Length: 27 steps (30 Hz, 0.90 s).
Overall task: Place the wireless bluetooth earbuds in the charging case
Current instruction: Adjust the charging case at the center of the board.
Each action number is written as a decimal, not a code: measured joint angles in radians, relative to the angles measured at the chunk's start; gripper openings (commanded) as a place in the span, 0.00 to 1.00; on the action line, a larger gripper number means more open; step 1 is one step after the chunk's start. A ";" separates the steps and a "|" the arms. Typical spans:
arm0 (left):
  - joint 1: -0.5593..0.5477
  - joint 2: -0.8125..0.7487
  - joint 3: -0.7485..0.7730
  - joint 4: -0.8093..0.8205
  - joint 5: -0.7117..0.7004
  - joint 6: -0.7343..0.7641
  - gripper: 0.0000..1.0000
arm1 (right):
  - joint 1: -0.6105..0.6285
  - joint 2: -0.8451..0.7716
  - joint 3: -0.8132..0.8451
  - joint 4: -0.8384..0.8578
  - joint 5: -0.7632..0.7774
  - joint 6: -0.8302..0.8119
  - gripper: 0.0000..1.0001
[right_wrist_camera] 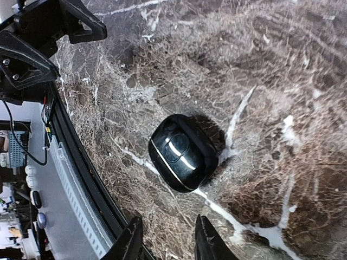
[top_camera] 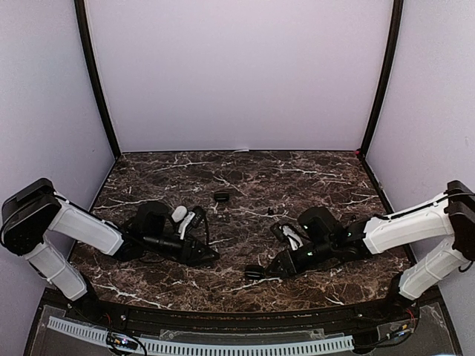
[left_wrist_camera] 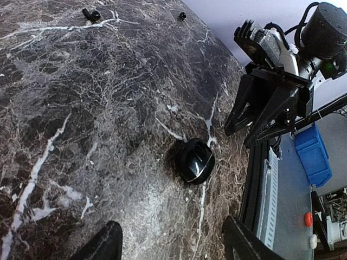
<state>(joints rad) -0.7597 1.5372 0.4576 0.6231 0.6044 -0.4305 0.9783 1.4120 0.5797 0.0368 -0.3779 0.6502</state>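
Observation:
My right gripper should open wider and turn the case (top_camera: 254, 271) toward my left gripper, because the closed charging case (right_wrist_camera: 183, 153) is lying crooked and is wider than my right gripper's gap.
The charging case (left_wrist_camera: 195, 160) is a glossy black pebble with its lid closed, lying on the marble table (left_wrist_camera: 108, 108). It also shows in the right wrist view (right_wrist_camera: 181, 151) and in the top view (top_camera: 254, 273), between the two grippers. My left gripper (left_wrist_camera: 173, 246) is open a short way to the left of the case, with nothing between its fingers. My right gripper (right_wrist_camera: 169, 241) faces the case from the other side, jaws open with a narrower gap and empty. Two tiny black earbuds (left_wrist_camera: 91, 14) (left_wrist_camera: 182, 15) lie far off on the marble.
A small black object (top_camera: 221, 196) sits mid-table toward the back, and another dark bit (top_camera: 276, 213) lies to its right. The table's black front edge (right_wrist_camera: 81, 162) runs close beside the case. Purple walls enclose the back and sides.

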 measured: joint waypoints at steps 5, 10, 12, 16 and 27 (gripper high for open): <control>0.000 0.015 0.000 0.032 0.015 -0.005 0.66 | 0.000 0.072 -0.010 0.074 -0.039 0.060 0.26; -0.001 0.015 0.000 0.049 0.023 -0.008 0.66 | 0.000 0.148 -0.005 0.117 -0.051 0.085 0.28; -0.002 0.016 0.000 0.053 0.024 -0.008 0.65 | -0.003 0.173 0.006 0.120 -0.051 0.089 0.28; -0.002 0.016 0.000 0.055 0.024 -0.008 0.65 | -0.015 0.219 0.037 0.144 -0.053 0.090 0.28; -0.002 0.042 0.000 0.056 0.035 -0.007 0.65 | -0.032 0.323 0.135 0.188 -0.075 0.068 0.38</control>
<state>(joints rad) -0.7616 1.5787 0.4576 0.6792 0.6399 -0.4374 0.9466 1.7348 0.7143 0.2249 -0.4530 0.7177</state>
